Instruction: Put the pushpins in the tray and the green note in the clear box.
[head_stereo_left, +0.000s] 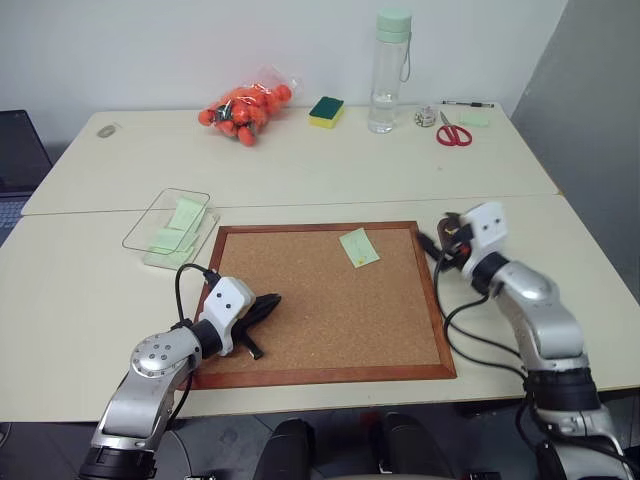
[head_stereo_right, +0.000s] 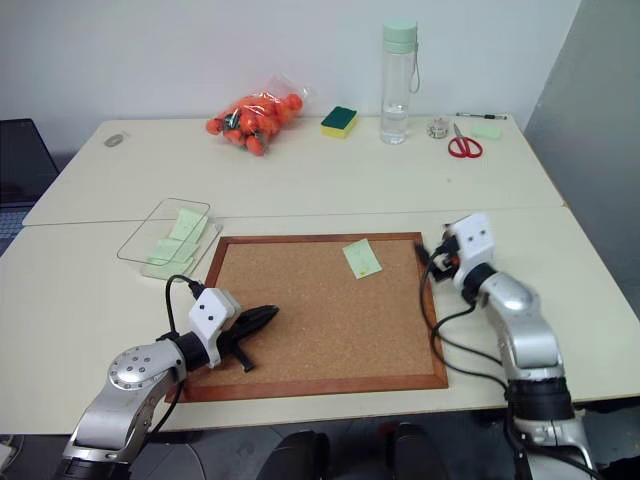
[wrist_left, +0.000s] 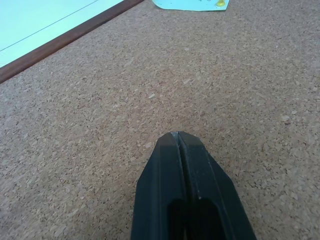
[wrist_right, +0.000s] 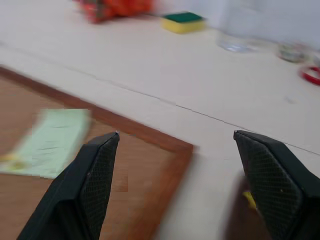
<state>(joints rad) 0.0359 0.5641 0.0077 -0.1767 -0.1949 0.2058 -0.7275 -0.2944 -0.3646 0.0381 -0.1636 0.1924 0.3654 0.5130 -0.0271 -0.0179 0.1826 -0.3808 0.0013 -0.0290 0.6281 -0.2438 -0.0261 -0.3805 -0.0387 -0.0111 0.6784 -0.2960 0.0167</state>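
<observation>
I expect the green note (head_stereo_left: 359, 246) to come up with the yellow pushpin when I pull the pushpin out, because the pushpin is stuck through the note's near end (head_stereo_left: 362, 262).
The green note (head_stereo_left: 358, 247) lies on the cork board's far part, with a yellow pushpin (wrist_left: 220, 3) stuck in one end. The clear box (head_stereo_left: 170, 228) stands off the board's far left corner and holds pale green notes. My right gripper (wrist_right: 175, 137) hovers open over the board's far right corner, nothing between its fingers, the note (wrist_right: 47, 142) just ahead of it. Part of the dark brown tray (wrist_right: 239, 220) shows under that hand, a yellow pushpin (wrist_right: 250, 200) in it. My left gripper (wrist_left: 178, 135) rests shut and empty over the board's near left part.
The framed cork board (head_stereo_left: 325, 310) covers the table's middle. Along the far edge are a bag of oranges (head_stereo_left: 245, 108), a green-and-yellow sponge (head_stereo_left: 326, 111), a tall water bottle (head_stereo_left: 390, 70), red scissors (head_stereo_left: 453, 133) and a pen (head_stereo_left: 468, 104).
</observation>
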